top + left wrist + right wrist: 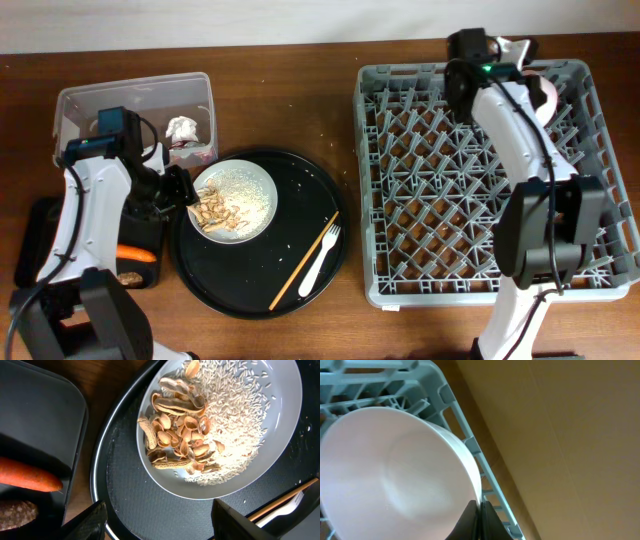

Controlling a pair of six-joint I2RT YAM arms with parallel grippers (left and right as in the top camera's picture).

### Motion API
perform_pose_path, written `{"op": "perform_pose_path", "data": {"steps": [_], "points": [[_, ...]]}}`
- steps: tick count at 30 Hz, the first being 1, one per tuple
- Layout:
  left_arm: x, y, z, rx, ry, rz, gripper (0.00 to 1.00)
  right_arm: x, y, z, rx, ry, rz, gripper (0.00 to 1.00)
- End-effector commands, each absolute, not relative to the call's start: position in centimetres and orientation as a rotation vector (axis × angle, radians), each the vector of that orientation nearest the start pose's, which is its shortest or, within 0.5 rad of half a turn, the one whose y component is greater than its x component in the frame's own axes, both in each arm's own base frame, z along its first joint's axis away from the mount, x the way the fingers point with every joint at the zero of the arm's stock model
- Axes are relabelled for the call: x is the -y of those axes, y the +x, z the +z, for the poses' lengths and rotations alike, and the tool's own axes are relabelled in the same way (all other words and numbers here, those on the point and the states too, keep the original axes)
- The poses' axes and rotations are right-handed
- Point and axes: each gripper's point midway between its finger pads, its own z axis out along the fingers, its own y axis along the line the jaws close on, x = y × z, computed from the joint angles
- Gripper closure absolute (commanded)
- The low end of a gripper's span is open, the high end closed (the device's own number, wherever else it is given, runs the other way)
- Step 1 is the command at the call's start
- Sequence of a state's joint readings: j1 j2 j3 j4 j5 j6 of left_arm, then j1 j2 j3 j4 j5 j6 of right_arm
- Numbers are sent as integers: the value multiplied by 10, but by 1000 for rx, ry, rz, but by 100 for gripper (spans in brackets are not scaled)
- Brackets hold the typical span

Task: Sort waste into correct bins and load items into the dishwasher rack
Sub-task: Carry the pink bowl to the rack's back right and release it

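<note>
The pink bowl in my right gripper is too near the grey rack's far corner, so next I pull it inward and set it among the rack's pegs.
A white plate with beige shell scraps and rice sits on the large round black tray. My left gripper is open and empty, just above the tray at the plate's near-left edge; it also shows in the overhead view. An orange carrot piece lies in the shallow black tray. A white paper wad lies in the clear tub. My right gripper is shut on the rim of a pink bowl, held at the far right corner of the grey rack.
A white fork and a wooden chopstick lie side by side on the round black tray, right of the plate. A brown lump lies beside the carrot. Bare wooden table separates the tray and the rack.
</note>
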State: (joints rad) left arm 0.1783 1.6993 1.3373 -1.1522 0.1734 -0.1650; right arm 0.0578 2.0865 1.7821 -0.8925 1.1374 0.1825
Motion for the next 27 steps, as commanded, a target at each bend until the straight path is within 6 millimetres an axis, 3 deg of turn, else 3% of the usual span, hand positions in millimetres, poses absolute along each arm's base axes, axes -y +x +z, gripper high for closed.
{"op": "perform_pose_path", "data": {"steps": [1, 6, 10, 12, 19, 22, 24, 27], "points": [[-22, 320, 110, -3003, -504, -288, 34, 118, 469, 174, -2324, 386, -1337, 96], [-21, 322, 110, -2999, -494, -287, 34, 118, 467, 173, -2333, 376, -1348, 96], [-21, 322, 111, -2997, -493, -288, 34, 137, 452, 226, -2044, 442, -1712, 96], [-19, 323, 111, -2994, -488, -298, 34, 136, 452, 226, -2044, 439, -1712, 96], [-17, 324, 111, -2993, -477, -298, 34, 98, 467, 184, -2153, 281, -1632, 96], [-17, 324, 111, -2993, -476, -298, 34, 95, 468, 174, -2175, 241, -1652, 96], [-17, 324, 111, -2992, -477, -298, 34, 96, 466, 175, -2176, 228, -1674, 96], [-17, 325, 111, -2992, -476, -298, 34, 101, 462, 203, -2009, 265, -1830, 96]]}}
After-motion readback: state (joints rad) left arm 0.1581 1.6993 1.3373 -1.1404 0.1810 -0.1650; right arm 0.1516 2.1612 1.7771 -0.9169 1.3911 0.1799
